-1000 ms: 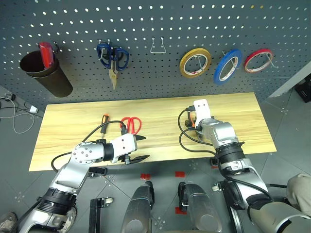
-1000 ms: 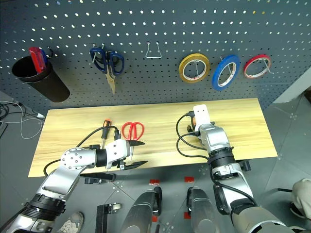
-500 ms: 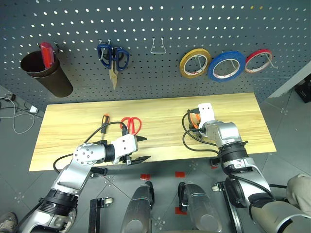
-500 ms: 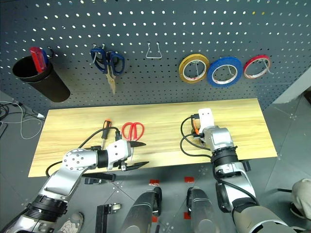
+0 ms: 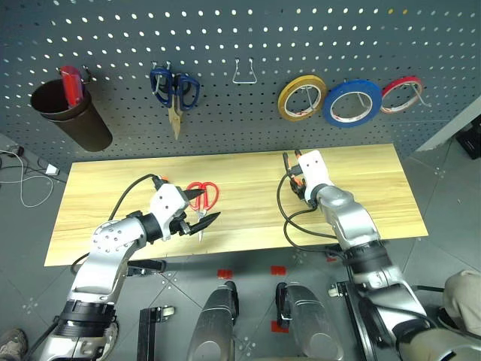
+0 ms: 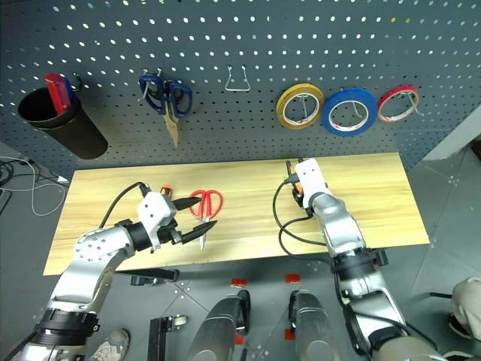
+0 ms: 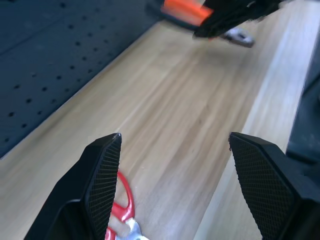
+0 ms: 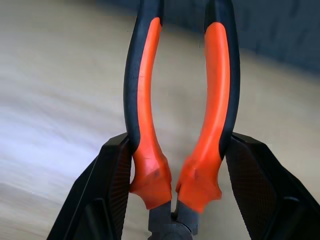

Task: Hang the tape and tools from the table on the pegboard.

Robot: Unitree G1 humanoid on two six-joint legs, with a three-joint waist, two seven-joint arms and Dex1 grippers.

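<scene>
I can see wire tips (image 5: 168,65) stick out past the blue-looped scissors, so I expect the red-looped scissors (image 5: 203,197) to hang in front of them when I bring the loops of the red-looped scissors there.
My right gripper (image 5: 295,167) is shut on the pliers (image 8: 145,100), its pads pressing both orange-and-black arms, and holds them off the table (image 5: 98,188). My left gripper (image 5: 207,206) hangs open just over the red-looped scissors (image 5: 204,192), which lie flat on the wood; their loops sit partly behind its left finger in the left wrist view (image 7: 102,175). The screwdriver (image 6: 167,190) lies beside the scissors, mostly hidden by my left hand. The blue tape (image 5: 352,103) hangs on the pegboard (image 5: 113,30).
On the board hang a yellow ring (image 5: 301,98), a red ring (image 5: 400,93), blue-looped scissors (image 5: 174,89), a dark cup (image 5: 71,113) with a red tool in it, and a bare wire hook (image 5: 243,73). A person's knee (image 5: 462,293) is at the right.
My right gripper closed on the pliers and lifted them back off the table. My left gripper rose and turned over the red scissors. The blue tape swung and settled flat on its hook.
</scene>
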